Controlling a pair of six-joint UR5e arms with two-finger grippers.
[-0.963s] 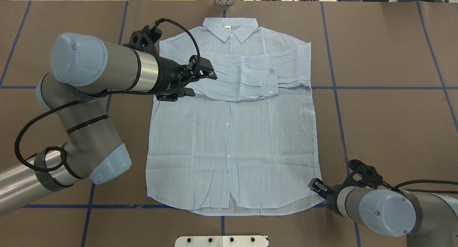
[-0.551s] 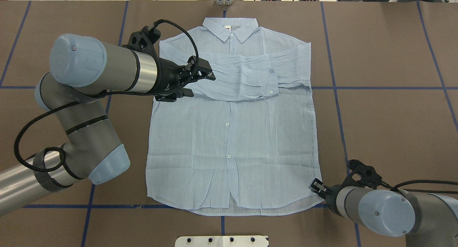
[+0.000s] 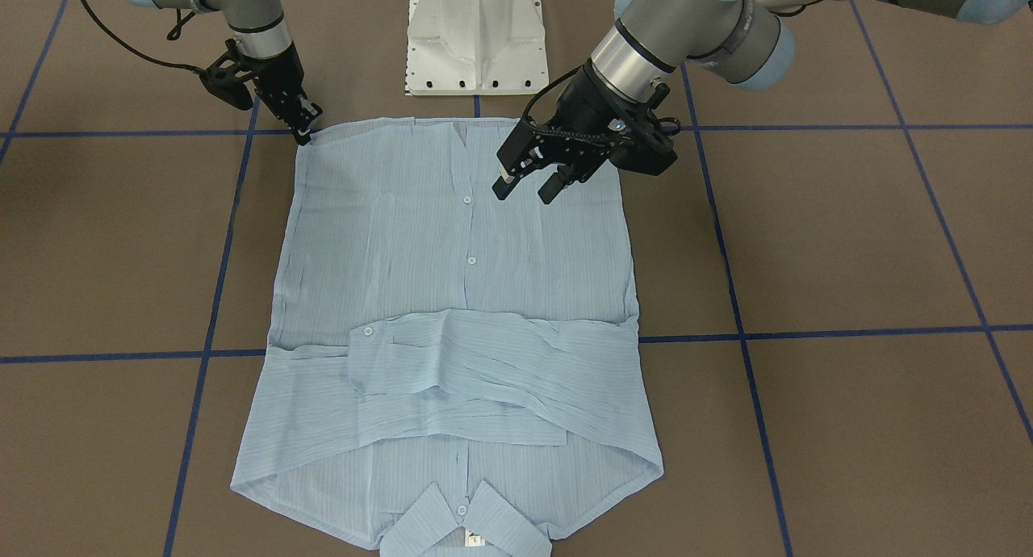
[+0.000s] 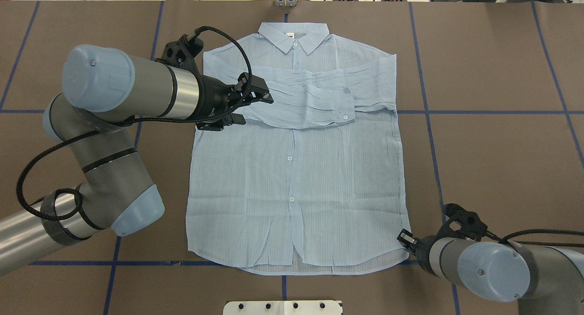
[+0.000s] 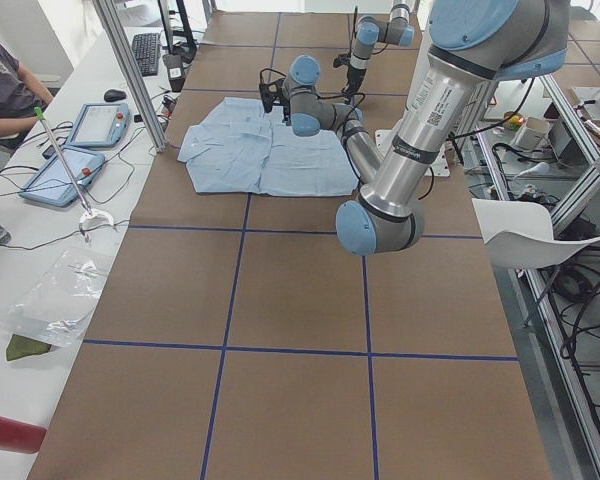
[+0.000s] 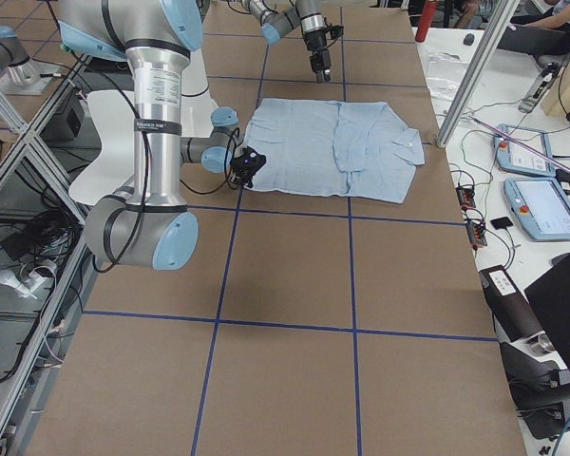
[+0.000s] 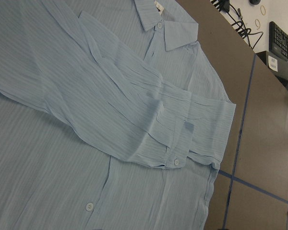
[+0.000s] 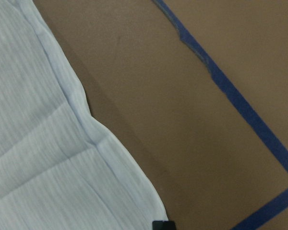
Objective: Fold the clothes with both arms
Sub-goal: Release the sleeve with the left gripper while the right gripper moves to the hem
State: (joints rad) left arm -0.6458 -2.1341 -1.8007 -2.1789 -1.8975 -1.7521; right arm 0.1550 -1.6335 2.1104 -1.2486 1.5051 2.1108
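Observation:
My gripper will fold the hem (image 3: pixel 455 121) over the sleeves, and the hem will sag in the middle, because the shirt's lower half (image 3: pixel 397 232) lies limp beyond the sleeves.
The pale-blue striped shirt (image 4: pixel 296 178) lies flat and buttoned on the brown table, collar (image 4: pixel 294 34) at the far side and both sleeves folded across the chest. It also shows in the front view (image 3: pixel 460 250) and the left wrist view (image 7: pixel 110 120). My left gripper (image 4: pixel 250 107) is open and empty, and hovers over the shirt's left chest by the sleeve fold; in the front view (image 3: pixel 524 192) its fingers stand apart. My right gripper (image 4: pixel 405 238) looks shut, its tip at the near right hem corner (image 8: pixel 149 211). I cannot tell whether it pinches cloth.
The white pedestal base (image 3: pixel 474 32) stands at the robot's edge of the table, just behind the hem. Blue tape lines (image 4: pixel 479 112) cross the brown table cover. Tablets (image 5: pixel 100 125) and cables lie on a side bench beyond the far edge.
My left gripper has drawn back a little to the left, still open. My right gripper has shifted slightly at the hem corner. The shirt has not visibly moved.

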